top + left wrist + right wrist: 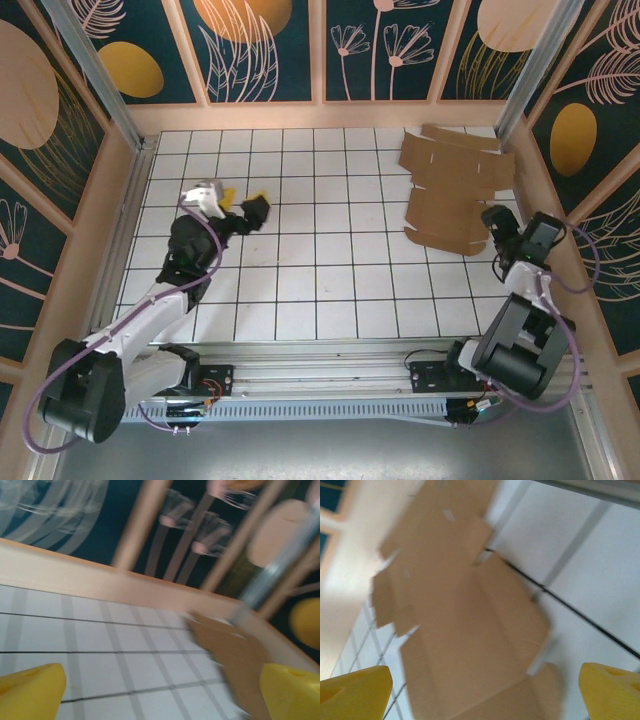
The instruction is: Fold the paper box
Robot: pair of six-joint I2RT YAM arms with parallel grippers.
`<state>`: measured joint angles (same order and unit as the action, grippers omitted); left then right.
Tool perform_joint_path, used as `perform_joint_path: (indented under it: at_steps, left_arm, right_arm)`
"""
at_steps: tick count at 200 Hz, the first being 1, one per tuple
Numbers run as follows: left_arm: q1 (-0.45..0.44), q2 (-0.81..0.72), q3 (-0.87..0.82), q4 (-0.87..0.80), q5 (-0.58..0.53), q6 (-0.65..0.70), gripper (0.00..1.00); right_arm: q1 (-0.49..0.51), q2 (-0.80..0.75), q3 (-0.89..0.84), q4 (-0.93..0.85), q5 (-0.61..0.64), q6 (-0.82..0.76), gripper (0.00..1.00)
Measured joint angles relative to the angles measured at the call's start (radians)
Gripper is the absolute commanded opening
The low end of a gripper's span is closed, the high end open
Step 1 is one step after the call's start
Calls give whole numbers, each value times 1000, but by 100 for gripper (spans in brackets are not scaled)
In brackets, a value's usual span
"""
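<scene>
The paper box [446, 216] will move along as one flat sheet when I pull its side edge, because the creased panels [452, 187] are lying flat and joined together.
The paper box [455, 190] is a flat brown die-cut sheet with flaps, lying on the tiled table at the back right. My right gripper [499, 224] hovers at the sheet's near right corner. In the right wrist view it is open [484, 692], its yellow fingertips [355, 690] wide apart over the blurred cardboard [470, 630], holding nothing. My left gripper [246, 206] is over the left middle of the table, pointing right, far from the sheet. It is open [160, 695] with nothing between its yellow fingertips [292, 690], and the sheet [235, 650] lies ahead of it.
The white gridded table [320, 290] is walled by patterned panels with a wooden ledge [320, 115] at the back. Metal posts [535, 70] stand at the back corners. The sheet's far edge lies close to the back right corner.
</scene>
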<state>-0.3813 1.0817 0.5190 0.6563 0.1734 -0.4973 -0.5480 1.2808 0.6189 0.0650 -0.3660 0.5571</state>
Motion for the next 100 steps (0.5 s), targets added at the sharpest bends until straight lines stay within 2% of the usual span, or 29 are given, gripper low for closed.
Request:
perform_joint_path:
  at_steps: [20,44,72,100]
  left_arm:
    - [-97,10,47,-42,87,-21,99]
    - [-178,40,97,-96,189,-23,99]
    - [-208,47,109,-156,250,-5,99]
    - [-208,40,109,-213,257,17,99]
  right_arm:
    - [-75,110,48,-45,-55,-21,96]
    - [-93,283,150,-40,-139,-56,94]
    - [-56,447,245,-31,-209,-89,93]
    - [-16,537,341,-38,-218,-123,86]
